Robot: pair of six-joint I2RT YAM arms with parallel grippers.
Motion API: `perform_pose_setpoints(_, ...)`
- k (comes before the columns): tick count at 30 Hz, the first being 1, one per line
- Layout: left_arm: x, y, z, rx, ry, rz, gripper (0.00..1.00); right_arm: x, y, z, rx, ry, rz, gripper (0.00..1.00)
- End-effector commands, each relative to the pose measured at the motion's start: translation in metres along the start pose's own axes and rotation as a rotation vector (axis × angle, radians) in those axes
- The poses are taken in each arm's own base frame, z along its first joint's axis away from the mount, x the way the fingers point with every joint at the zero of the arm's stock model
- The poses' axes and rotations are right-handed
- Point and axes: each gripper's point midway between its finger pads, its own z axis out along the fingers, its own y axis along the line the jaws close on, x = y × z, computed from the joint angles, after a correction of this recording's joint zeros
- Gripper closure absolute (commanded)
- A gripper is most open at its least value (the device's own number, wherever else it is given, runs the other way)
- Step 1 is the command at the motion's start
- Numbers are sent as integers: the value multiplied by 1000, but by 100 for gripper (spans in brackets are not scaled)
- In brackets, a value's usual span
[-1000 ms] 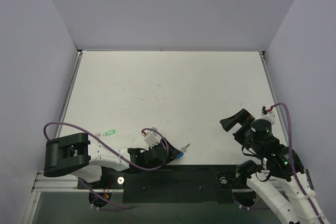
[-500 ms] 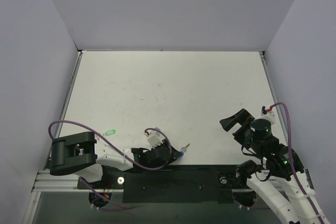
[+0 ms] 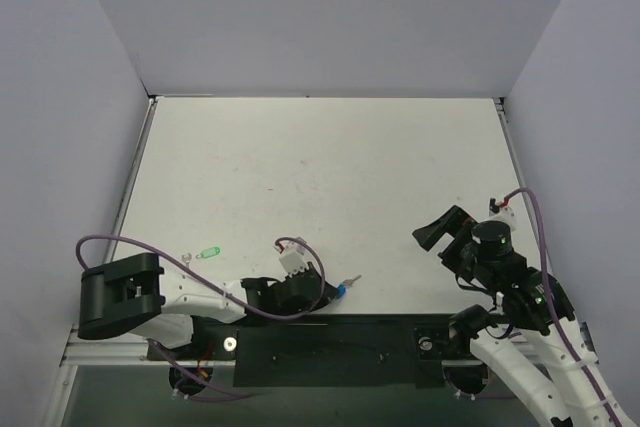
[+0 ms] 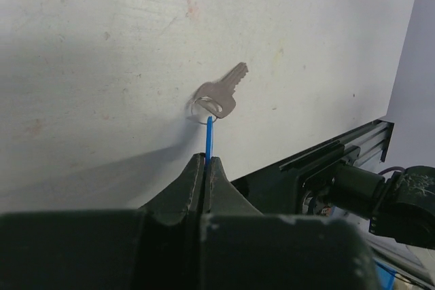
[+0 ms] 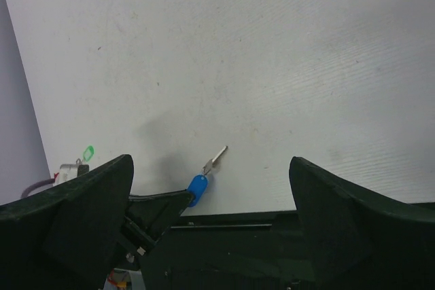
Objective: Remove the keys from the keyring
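The ring end of the blue tag [image 5: 203, 178] is free past my left gripper, so my open right gripper goes on moving toward that ring end before it closes there.
The blue keyring tag [image 4: 209, 137] stands on edge, pinched between the fingertips of my left gripper [image 4: 206, 161], which is shut on it. Its thin ring [image 4: 202, 108] carries the small silver key [image 4: 221, 94], which lies flat on the white table pointing up and to the right. From above, the left gripper [image 3: 335, 294], blue tag [image 3: 342, 291] and key [image 3: 352, 280] sit at the table's near edge. My right gripper [image 3: 450, 242] hovers open to the right, well apart from them. Its wrist view looks down on the tag [image 5: 197, 188] and key [image 5: 216, 158].
A green tag [image 3: 209, 253] with its own key lies to the left, near the left arm's purple cable. A black mounting plate [image 3: 330, 347] runs along the table's near edge just in front of the held tag. Grey walls enclose the table.
My left gripper has closed on the blue tag and lifted slightly. The right gripper has drifted a little to the left, still open.
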Motion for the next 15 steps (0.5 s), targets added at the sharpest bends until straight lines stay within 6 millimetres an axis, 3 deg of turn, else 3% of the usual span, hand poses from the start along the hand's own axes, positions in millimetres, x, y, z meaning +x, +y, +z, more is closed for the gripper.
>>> perform_pose_setpoints(1,-17,-36,-22,62,14,126,100,4,31,-7,-108,81,-52,8)
perform_pose_setpoints(2,-25,-44,-29,66,7,176,100,6,40,-9,-147,101,-51,8)
perform_pose_setpoints(3,-26,-38,-34,28,21,215,100,6,48,-11,-180,107,-48,9)
perform_pose_setpoints(4,-36,-57,-44,63,6,247,100,7,61,-14,-241,124,-43,9)
perform_pose_setpoints(5,-39,-54,-50,39,17,279,100,6,71,-17,-283,130,-30,9)
perform_pose_setpoints(9,-66,-107,-92,150,2,419,100,2,118,-35,-496,156,33,8)
perform_pose_setpoints(11,-75,-126,-114,200,3,496,100,-7,149,-51,-636,148,63,8)
perform_pose_setpoints(15,-88,-158,-160,331,3,608,100,-16,192,-82,-824,166,104,9)
